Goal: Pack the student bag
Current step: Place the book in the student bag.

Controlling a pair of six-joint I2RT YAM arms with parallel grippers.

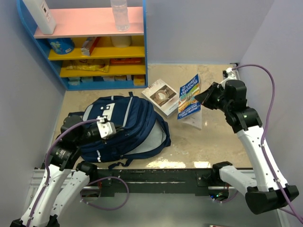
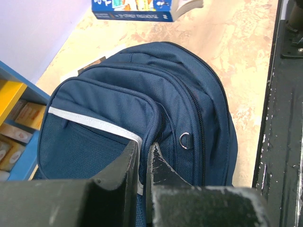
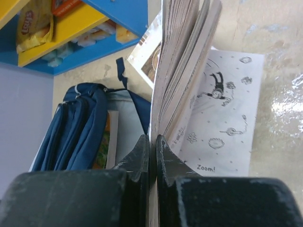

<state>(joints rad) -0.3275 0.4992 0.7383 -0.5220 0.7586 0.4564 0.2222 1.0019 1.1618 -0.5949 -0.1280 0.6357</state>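
I should go on moving my right gripper into the main compartment (image 1: 153, 138) and let go of the blue-covered book (image 1: 190, 96) inside, because my left gripper is holding the bag open toward the book.
The navy student bag (image 1: 125, 125) lies flat at the left of the table, its main compartment gaping toward the right and showing grey lining (image 1: 155, 137). My left gripper (image 1: 113, 130) is shut on a fold of the bag's front pocket by the grey trim stripe (image 2: 94, 123); in the left wrist view the gripper (image 2: 143, 149) pinches the fabric. My right gripper (image 1: 202, 98) is shut on a blue-covered book (image 1: 189, 97) and holds it tilted above the table, right of the bag. In the right wrist view the gripper (image 3: 152, 142) clamps the book (image 3: 182, 71), whose pages fan open.
A second book (image 1: 161, 96) lies flat behind the bag's opening. Something orange-edged (image 3: 102, 142) sits inside the bag (image 3: 75, 127). A blue shelf unit (image 1: 94, 52) with snacks and a bottle (image 1: 120, 14) stands at back left. A black rail (image 1: 156, 177) runs along the near edge.
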